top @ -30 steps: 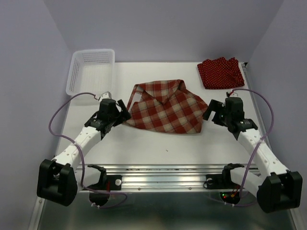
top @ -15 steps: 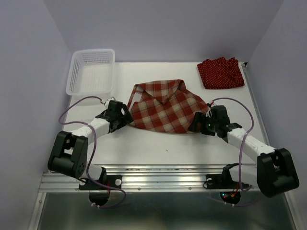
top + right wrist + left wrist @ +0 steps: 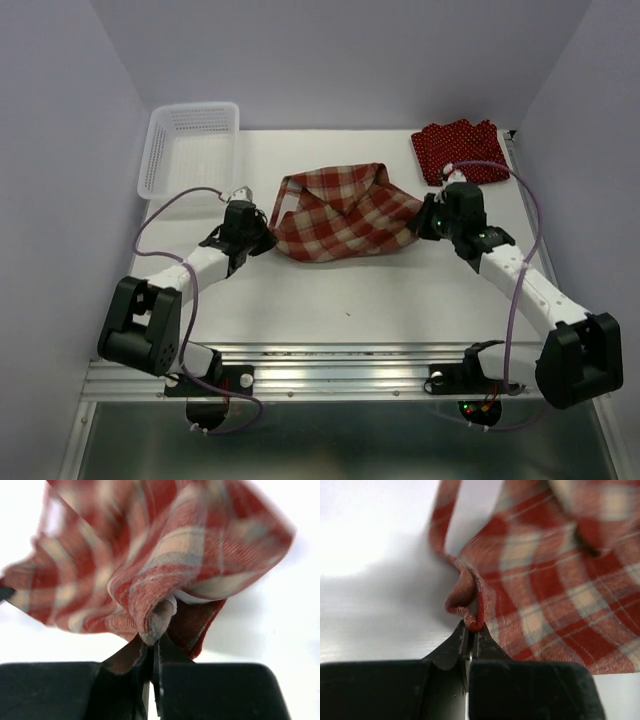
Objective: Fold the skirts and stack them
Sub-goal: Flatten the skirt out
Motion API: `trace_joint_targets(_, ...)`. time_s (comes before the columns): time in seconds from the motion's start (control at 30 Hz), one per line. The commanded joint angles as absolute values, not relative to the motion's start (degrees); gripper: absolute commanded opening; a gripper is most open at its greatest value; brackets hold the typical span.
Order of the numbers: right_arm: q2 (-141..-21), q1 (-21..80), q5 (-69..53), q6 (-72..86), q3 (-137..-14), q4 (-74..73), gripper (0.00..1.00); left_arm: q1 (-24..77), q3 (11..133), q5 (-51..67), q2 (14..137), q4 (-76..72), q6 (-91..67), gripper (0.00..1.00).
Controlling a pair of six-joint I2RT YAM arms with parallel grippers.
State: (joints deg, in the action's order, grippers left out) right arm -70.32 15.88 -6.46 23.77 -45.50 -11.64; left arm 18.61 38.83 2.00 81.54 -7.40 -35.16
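Observation:
The plaid skirt's far part (image 3: 345,186) is bunched up behind the skirt's edge that both grippers hold. I should spread the skirt out flat and open my left gripper before I fold it.
The red-and-cream plaid skirt (image 3: 340,212) lies bunched at the table's middle, its near edge drawn up off the surface between the two arms. My left gripper (image 3: 266,240) is shut on the plaid skirt's left hem corner (image 3: 470,621), which curls up out of the jaws. Opposite it, my right gripper (image 3: 428,222) is shut on the skirt's right corner (image 3: 157,625), and the cloth (image 3: 150,565) billows above the jaws. A dark red polka-dot skirt (image 3: 460,152) lies folded at the back right.
A white mesh basket (image 3: 190,148) stands at the back left corner. The lilac walls close in the table on three sides. The metal rail (image 3: 340,360) with the arm bases runs along the near edge.
Both grippers went from open beside the plaid skirt's near corners to shut on them. They have since drawn the corners away from me, bunching the skirt.

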Motion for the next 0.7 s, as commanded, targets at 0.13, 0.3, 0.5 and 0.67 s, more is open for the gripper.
trace_joint_targets(0.13,-72.23,16.08,12.28,15.84,-73.97,-17.76,0.01,19.60,64.17,-1.02,70.04,-18.11,-25.68,0.00)
trace_joint_targets(0.3,-90.65,13.54,11.95,4.42,-107.53,-15.91,0.01,18.81,89.87,-3.51,82.24,-15.74,-19.78,0.00)
trace_joint_targets(0.5,-106.33,3.55,9.26,-0.81,-137.86,-12.22,0.01,15.21,120.63,1.56,98.84,-10.99,-21.18,0.00)
trace_joint_targets(0.67,-104.01,1.67,-3.50,4.74,-136.56,-7.76,0.02,15.21,135.70,6.07,104.59,-5.71,-20.83,0.00)
